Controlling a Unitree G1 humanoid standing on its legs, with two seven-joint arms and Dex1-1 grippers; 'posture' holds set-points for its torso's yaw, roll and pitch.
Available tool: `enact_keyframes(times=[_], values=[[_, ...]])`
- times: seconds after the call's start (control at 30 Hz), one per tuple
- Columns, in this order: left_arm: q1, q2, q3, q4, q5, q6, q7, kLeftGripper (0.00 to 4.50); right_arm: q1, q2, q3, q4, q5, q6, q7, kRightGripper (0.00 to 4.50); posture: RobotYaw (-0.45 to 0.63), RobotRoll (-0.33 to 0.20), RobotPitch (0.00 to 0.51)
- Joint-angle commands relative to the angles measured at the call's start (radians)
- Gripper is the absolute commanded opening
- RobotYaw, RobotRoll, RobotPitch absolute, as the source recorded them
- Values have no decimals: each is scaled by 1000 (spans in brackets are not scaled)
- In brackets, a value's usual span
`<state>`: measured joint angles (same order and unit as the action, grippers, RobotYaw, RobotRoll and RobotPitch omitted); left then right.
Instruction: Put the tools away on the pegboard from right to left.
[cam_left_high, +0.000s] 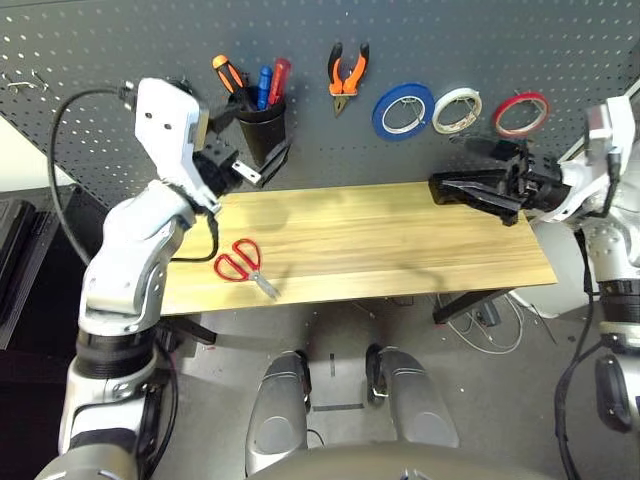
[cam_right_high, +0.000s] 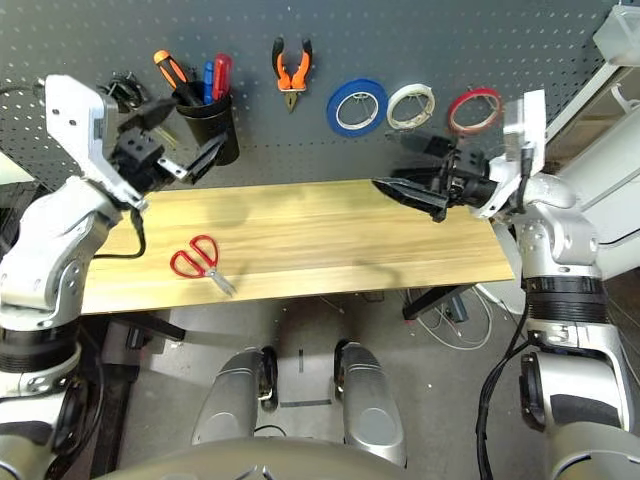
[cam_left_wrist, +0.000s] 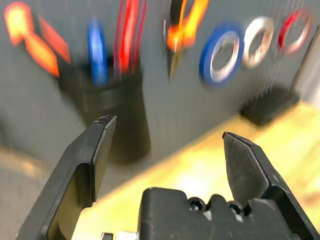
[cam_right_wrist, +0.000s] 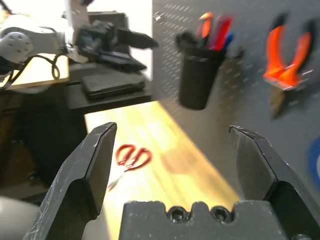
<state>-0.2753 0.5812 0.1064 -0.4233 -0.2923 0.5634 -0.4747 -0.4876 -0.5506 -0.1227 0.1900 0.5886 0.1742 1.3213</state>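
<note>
The red-handled scissors (cam_left_high: 246, 266) lie free with their loops toward the gripper's arm, so my left gripper should keep going down and close on the nearer loop's rim (cam_left_high: 217, 264).
On the pegboard (cam_left_high: 120, 50) hang the thin red tape ring (cam_left_high: 520, 113) at the far right and the orange-and-black pliers (cam_left_high: 348, 75) near the middle. The red-handled screwdriver (cam_left_high: 279, 80) stands in a black cup (cam_left_high: 261, 128) fixed to the board. Red-handled scissors (cam_left_high: 240, 262) lie on the wooden table (cam_left_high: 400, 240), front left. My left gripper (cam_left_wrist: 167, 125) is open and empty, just in front of the cup. My right gripper (cam_left_high: 452, 165) hangs open and empty over the table's right end, below the tape rolls, pointing left.
A blue tape roll (cam_left_high: 402, 110) and a white one (cam_left_high: 456, 110) hang between the pliers and the red ring. The cup also holds an orange-handled (cam_left_high: 228, 75) and a blue-handled screwdriver (cam_left_high: 264, 86). A black cable (cam_left_high: 60, 150) loops by my left arm.
</note>
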Motion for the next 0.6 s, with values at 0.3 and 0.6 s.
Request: enact_keyframes(times=[0.3, 0.6], values=[[184, -76, 13, 138, 80, 153, 165, 4484, 107, 95, 136, -30, -153, -151, -52, 4500, -27, 0, 202], [153, -199, 52, 315, 109, 189, 306, 4484, 154, 132, 209, -31, -209, -171, -78, 4500, -45, 0, 268]])
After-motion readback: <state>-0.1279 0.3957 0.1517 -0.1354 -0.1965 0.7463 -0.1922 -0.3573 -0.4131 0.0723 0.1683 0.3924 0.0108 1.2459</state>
